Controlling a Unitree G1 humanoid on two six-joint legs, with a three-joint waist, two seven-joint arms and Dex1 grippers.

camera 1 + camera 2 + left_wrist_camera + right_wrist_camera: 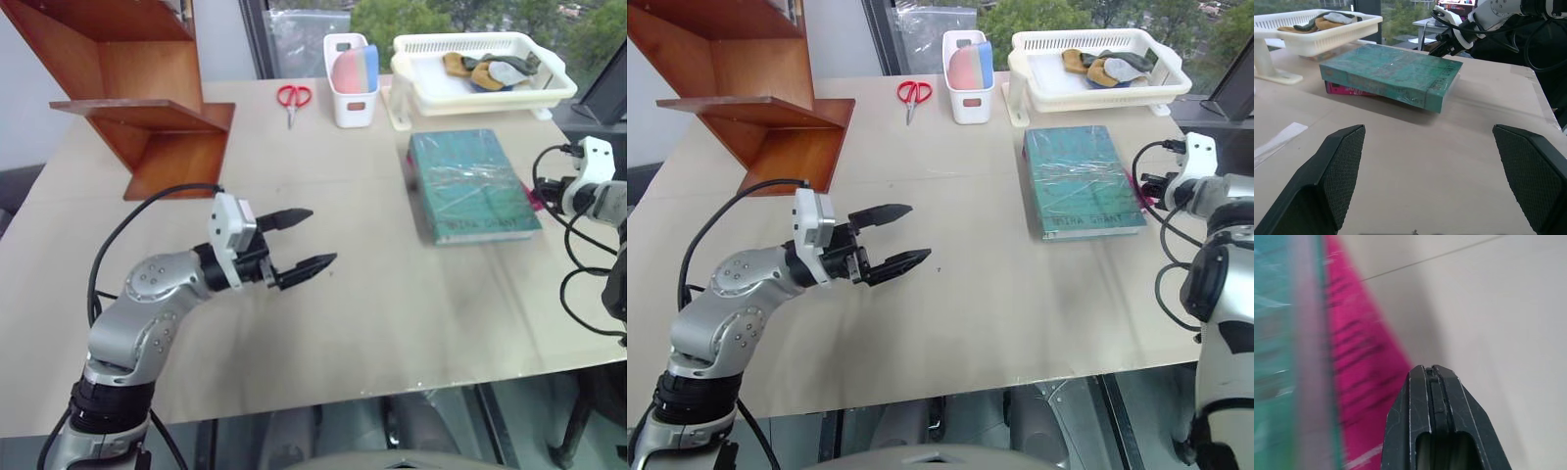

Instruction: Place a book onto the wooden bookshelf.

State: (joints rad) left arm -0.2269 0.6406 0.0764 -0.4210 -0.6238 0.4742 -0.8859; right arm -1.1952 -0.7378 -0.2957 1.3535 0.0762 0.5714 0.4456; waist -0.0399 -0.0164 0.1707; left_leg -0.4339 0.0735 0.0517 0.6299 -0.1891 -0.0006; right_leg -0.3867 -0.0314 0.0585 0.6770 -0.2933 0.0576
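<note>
Next, my right gripper pushes the pink book's edge (pixel 534 200) and slides both books closer, because the teal-green book (pixel 472 184) is far from my left gripper.
The teal-green book (pixel 470 184) lies flat on the table at the right, stacked on a magenta-pink book (pixel 1359 357) whose edge pokes out on its right side. At the back left stands the reddish-brown wooden bookshelf (pixel 147 98). My left gripper (pixel 309 238) hovers open over the table's middle left, pointing right toward the book (pixel 1391 73), with nothing between its fingers. My right gripper (pixel 1428 367) is shut and empty, its tip right at the pink book's right edge beside the teal book (pixel 1151 186).
Red-handled scissors (pixel 293 98) lie at the back centre. Beside them is a white bin (pixel 351 78) with pink and blue items. A white slotted tray (pixel 549 93) holding small objects stands behind the books. The table's front edge (pixel 323 397) runs close below my left arm.
</note>
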